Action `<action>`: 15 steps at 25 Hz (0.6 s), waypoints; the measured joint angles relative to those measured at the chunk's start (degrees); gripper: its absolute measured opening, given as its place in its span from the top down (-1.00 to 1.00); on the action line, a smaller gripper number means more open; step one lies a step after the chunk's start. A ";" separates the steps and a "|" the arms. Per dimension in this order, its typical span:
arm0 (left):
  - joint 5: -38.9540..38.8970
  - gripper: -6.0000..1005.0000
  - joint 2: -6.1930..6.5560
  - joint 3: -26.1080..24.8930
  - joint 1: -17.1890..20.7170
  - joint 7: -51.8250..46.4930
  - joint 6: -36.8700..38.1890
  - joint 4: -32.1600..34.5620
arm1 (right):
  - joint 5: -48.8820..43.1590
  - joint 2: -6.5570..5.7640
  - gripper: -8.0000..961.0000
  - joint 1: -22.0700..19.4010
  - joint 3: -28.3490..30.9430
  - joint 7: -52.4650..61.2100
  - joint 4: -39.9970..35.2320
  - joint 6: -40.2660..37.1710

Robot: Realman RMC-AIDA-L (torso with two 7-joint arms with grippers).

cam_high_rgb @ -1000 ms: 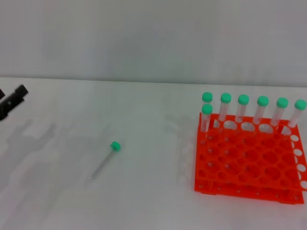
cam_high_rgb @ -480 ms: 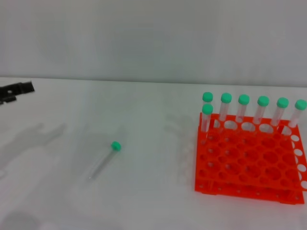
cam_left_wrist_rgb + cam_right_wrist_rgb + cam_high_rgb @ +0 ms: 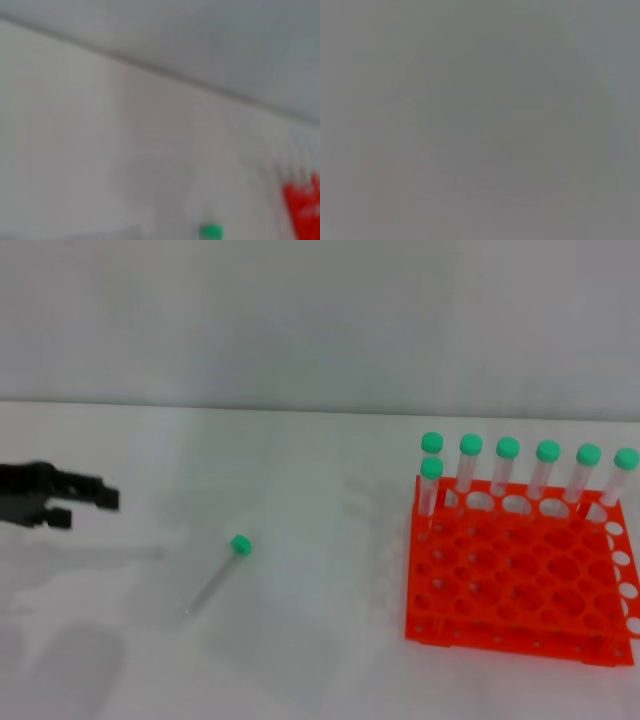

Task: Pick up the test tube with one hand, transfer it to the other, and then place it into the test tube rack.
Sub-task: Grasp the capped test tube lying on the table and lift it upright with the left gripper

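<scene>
The test tube (image 3: 217,578) is lying clear of the rack. My open left gripper should keep going toward the end (image 3: 197,602) opposite the green cap and close there.
The test tube (image 3: 214,578) lies flat on the white table, its green cap pointing away from me; its cap also shows in the left wrist view (image 3: 211,231). My left gripper (image 3: 92,510) is black and open, low over the table at the left, a good hand's width left of the tube and empty. The red test tube rack (image 3: 520,580) stands at the right and holds several upright green-capped tubes (image 3: 507,465) along its far row; a corner of the rack shows in the left wrist view (image 3: 302,210). My right gripper is out of view.
A grey wall runs behind the table's far edge (image 3: 250,408). Bare white table lies between the loose tube and the rack. The right wrist view shows only a plain grey surface.
My left gripper has come in from the far left edge, moving right and down toward the lying tube. The tube and the rack have not moved.
</scene>
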 joint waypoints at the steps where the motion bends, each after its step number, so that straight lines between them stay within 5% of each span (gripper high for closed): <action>1: 1.16 -0.77 -0.14 0.00 -0.59 0.08 -0.14 0.50 | 0.00 0.01 -0.35 0.04 -0.01 -0.34 0.01 0.02; 15: 17.85 -0.77 -3.49 0.05 -8.40 -0.28 -12.24 11.52 | 0.00 0.09 -0.36 -0.31 0.00 -1.28 0.37 -0.50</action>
